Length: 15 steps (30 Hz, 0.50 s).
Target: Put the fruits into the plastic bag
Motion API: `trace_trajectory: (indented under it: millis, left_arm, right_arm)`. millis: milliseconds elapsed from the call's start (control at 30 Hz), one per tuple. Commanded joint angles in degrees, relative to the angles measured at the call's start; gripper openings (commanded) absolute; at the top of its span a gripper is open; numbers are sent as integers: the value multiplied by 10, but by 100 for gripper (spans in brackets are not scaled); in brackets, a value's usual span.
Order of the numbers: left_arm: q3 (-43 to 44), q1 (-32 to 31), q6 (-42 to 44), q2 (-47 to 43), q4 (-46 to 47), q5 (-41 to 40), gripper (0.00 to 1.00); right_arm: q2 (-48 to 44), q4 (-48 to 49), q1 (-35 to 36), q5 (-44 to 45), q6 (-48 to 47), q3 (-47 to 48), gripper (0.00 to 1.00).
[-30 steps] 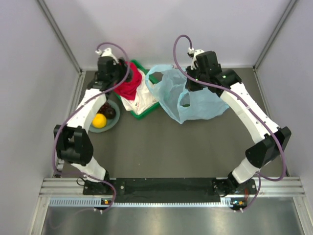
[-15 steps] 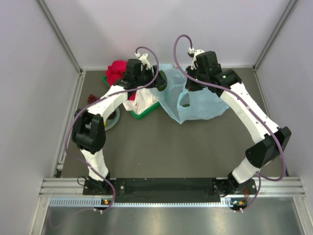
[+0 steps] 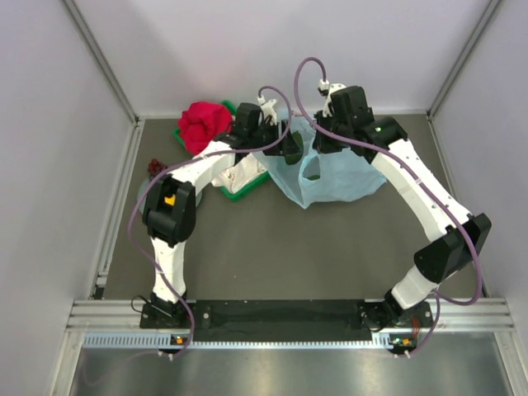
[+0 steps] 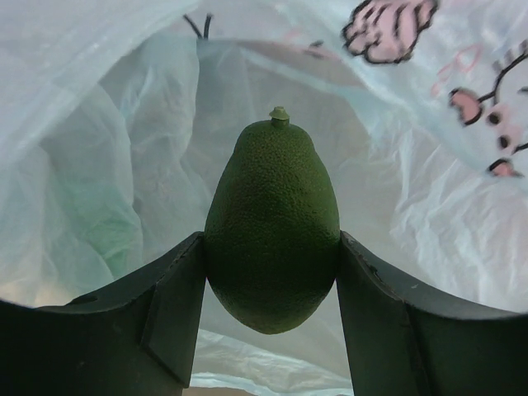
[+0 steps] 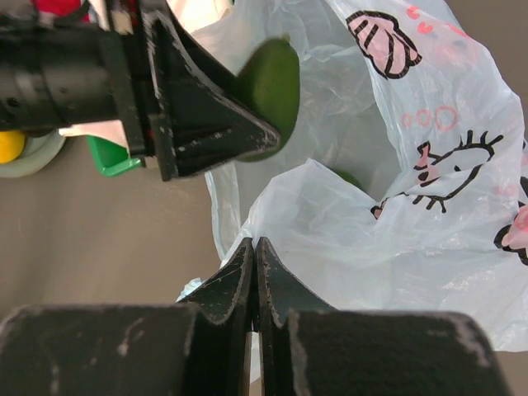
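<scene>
The dark green fruit (image 5: pixel 276 89) is over the plastic bag's opening, so my left gripper should keep lowering it until it is close to the bag's bottom (image 5: pixel 323 140), and then let go.
A dark green fruit (image 4: pixel 272 223) with a stem nub is clamped between my left gripper's (image 4: pixel 272 276) two fingers. It hangs at the mouth of the light-blue plastic bag (image 3: pixel 334 177), whose film fills the left wrist view. From the right wrist the same green fruit (image 5: pixel 272 82) and the left fingers (image 5: pixel 206 115) show just above the opening. My right gripper (image 5: pixel 254 247) is shut on a fold of the bag's rim (image 5: pixel 330 223). A yellow citrus (image 5: pixel 10 145) lies on the grey-green plate (image 5: pixel 37 155). Dark red grapes (image 3: pixel 155 167) lie at far left.
A green tray (image 3: pixel 238 193) with white cloth stands between the plate and the bag, and a red cloth (image 3: pixel 204 124) is bunched at its back. The left arm (image 3: pixel 194 169) stretches over the tray. Grey walls enclose three sides of the table.
My left arm has swung right from the plate, across the tray, to the bag's mouth with the green fruit in its jaws. The right arm has stayed still, holding the bag.
</scene>
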Motion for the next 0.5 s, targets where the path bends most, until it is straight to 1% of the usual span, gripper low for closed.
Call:
trace_trajectory:
  millis: [0,67,133,467]
  left_arm:
    - [35,-6,42,15,-32,25,30]
    - [45,-14,67,29,-57,18,30]
    - [48,-22,77,36,-60,18,30]
    - [71,-29,64,83,-65,34,37]
  right_arm:
    - [-13,9,-5,5,7,20,0]
    - [-13,6,-5,5,7,20,0]
    - [-13,0,-5,6,7,20,0]
    - [-18,-10,-6,6,0,16,0]
